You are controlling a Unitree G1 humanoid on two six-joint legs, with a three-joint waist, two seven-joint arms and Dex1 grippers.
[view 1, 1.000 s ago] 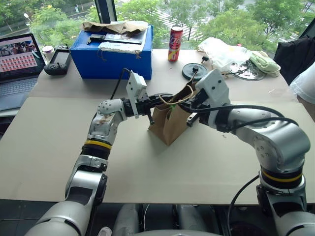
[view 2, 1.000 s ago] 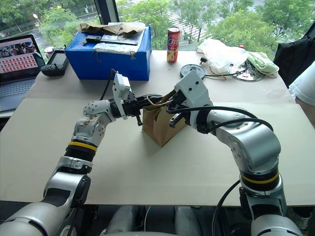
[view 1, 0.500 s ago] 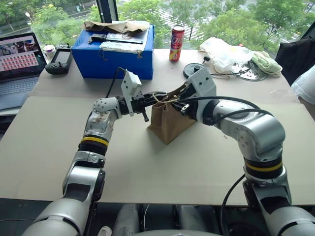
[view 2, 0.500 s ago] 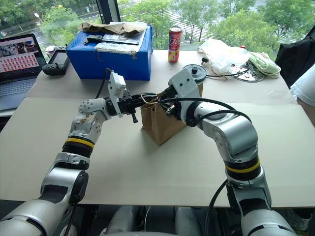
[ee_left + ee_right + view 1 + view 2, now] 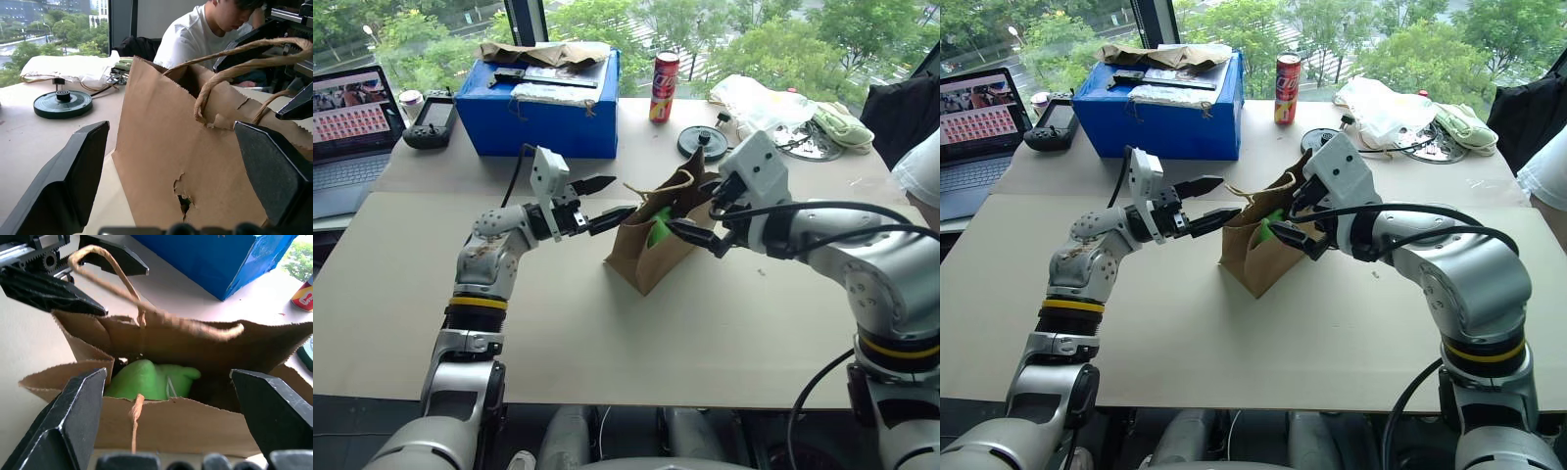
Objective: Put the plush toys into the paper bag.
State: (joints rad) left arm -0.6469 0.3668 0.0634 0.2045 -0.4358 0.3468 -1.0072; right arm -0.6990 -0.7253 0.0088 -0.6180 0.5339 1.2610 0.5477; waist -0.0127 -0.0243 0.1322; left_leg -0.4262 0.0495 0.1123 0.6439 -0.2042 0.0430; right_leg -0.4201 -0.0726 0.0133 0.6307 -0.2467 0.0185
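The paper bag's side (image 5: 168, 142) shows a ragged tear (image 5: 183, 199). The paper there will buckle and open wide, and green plush will show, when I pinch the bag's edge.
The brown paper bag (image 5: 641, 257) stands on the table between my two grippers, its mouth open and its twine handles (image 5: 658, 188) loose above it. A bright green plush toy (image 5: 146, 379) lies inside, also visible through the mouth (image 5: 658, 228). My left gripper (image 5: 613, 199) is open just left of the bag's rim, with nothing in it. My right gripper (image 5: 695, 211) is open at the bag's right side, its fingers spread over the rim and empty. In the left wrist view the bag's torn side (image 5: 166, 161) sits between the black fingers (image 5: 73, 181).
A blue box (image 5: 538, 113) topped with crumpled paper, a red can (image 5: 663, 86), a black disc (image 5: 700, 142) and a white plastic bag (image 5: 759, 103) line the far side. A laptop (image 5: 352, 127) and controller (image 5: 429, 122) sit far left. A person (image 5: 195, 34) sits at the right.
Both grippers have gone from shut on the bag's top to open and have drawn apart, left one leftward, right one rightward. The bag's mouth now gapes and shows the green toy.
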